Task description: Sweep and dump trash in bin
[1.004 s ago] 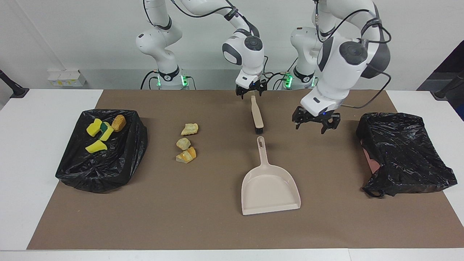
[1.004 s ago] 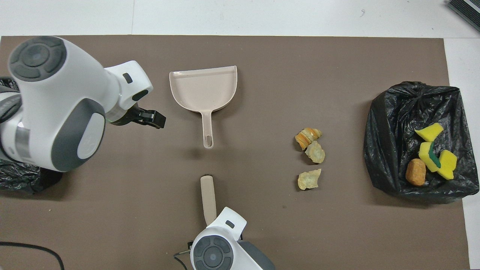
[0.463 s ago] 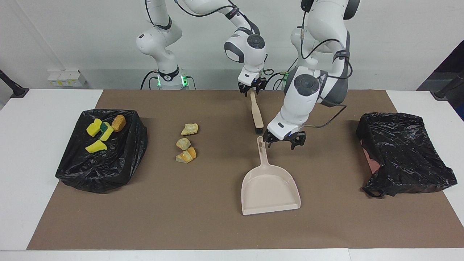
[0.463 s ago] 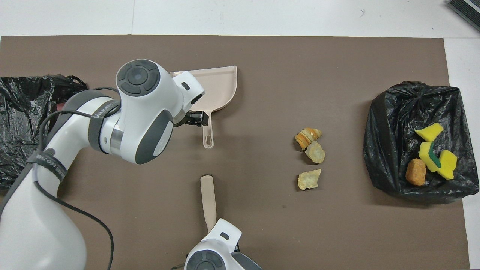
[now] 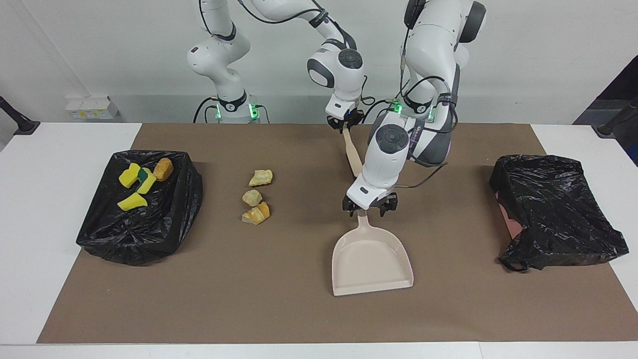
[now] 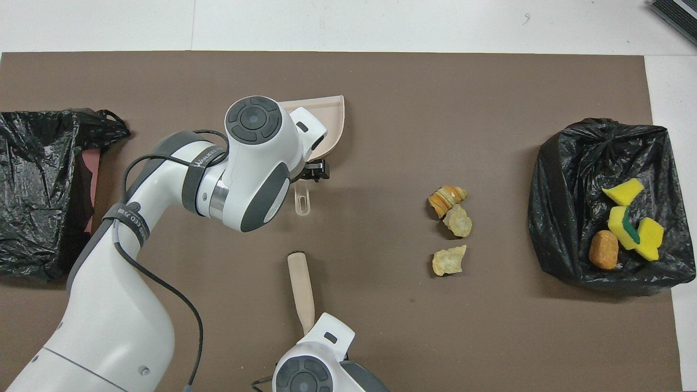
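The dustpan's opening (image 5: 374, 289) points past the trash chunks. My left gripper should turn the dustpan by its handle (image 6: 301, 198) so that it faces the chunks before my right gripper sweeps.
Three crumbly trash chunks (image 5: 256, 197) (image 6: 453, 220) lie on the brown mat between the dustpan and the bin. Yellow sponge bits (image 5: 133, 188) and an orange-brown lump (image 5: 163, 168) sit in the black-bagged bin (image 5: 139, 229) (image 6: 566, 218) at the right arm's end. My right gripper (image 5: 345, 124) is shut on the handle of the beige brush (image 5: 352, 154) (image 6: 301, 288), near the robots. My left gripper (image 5: 369, 208) (image 6: 313, 173) is open, low over the handle of the beige dustpan (image 5: 371, 259) (image 6: 332, 109), one finger on each side of it.
A second crumpled black bag (image 5: 553, 209) (image 6: 32, 179) lies at the left arm's end of the mat. White table borders the mat on all sides but the robots' side. The left arm's wrist hides the brush's bristle end in the facing view.
The left gripper swung from beside the far black bag down to the dustpan handle. The right gripper closed on the brush handle, and the brush turned slightly.
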`<act>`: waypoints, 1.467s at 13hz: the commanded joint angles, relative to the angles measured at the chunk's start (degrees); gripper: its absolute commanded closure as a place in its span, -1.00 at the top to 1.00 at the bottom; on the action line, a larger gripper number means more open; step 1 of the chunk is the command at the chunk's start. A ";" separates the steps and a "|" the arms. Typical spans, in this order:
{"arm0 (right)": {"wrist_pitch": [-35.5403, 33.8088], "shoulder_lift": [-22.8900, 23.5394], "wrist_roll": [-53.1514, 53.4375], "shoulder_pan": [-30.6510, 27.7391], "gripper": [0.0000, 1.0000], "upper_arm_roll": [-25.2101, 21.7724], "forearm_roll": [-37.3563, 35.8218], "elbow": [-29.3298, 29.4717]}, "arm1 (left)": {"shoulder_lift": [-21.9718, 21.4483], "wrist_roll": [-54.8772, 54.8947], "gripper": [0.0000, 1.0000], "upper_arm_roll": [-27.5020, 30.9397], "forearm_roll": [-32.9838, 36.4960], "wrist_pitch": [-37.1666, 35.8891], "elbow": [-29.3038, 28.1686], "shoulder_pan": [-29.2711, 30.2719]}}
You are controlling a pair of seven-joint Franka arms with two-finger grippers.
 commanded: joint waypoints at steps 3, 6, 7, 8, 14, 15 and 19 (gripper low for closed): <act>-1.97 -1.41 0.65 -1.93 -1.00 -0.03 -0.08 0.22 | 0.52 -1.82 1.00 0.81 -4.79 0.76 0.03 -0.54; -7.06 -7.03 -2.32 -5.96 -1.00 0.06 -1.66 -0.22 | 0.34 -1.83 -0.17 0.81 -5.32 -0.38 -0.24 -0.80; -10.39 -9.57 -5.47 -8.59 -1.00 0.14 -1.67 -0.31 | 0.17 -1.83 -0.72 0.81 -5.32 -0.38 -1.11 -0.80; -13.04 -11.95 -8.12 -10.70 -1.00 0.14 -1.67 -0.65 | 0.08 -1.83 -1.00 0.81 -5.40 -0.64 -1.12 -0.80; -25.70 -20.76 -22.98 -27.83 -1.00 0.06 -4.28 -1.01 | -0.54 0.79 -1.00 0.98 -2.78 -3.98 0.72 0.25; -27.29 -20.76 -23.69 -30.21 -1.00 0.14 -7.78 -1.10 | -1.75 3.25 -1.00 1.25 -1.90 -4.33 0.90 0.25; -24.77 -19.01 -31.07 -42.51 -1.00 0.14 -17.03 -3.99 | -6.33 21.85 -1.00 1.51 -1.80 -9.41 -0.24 4.19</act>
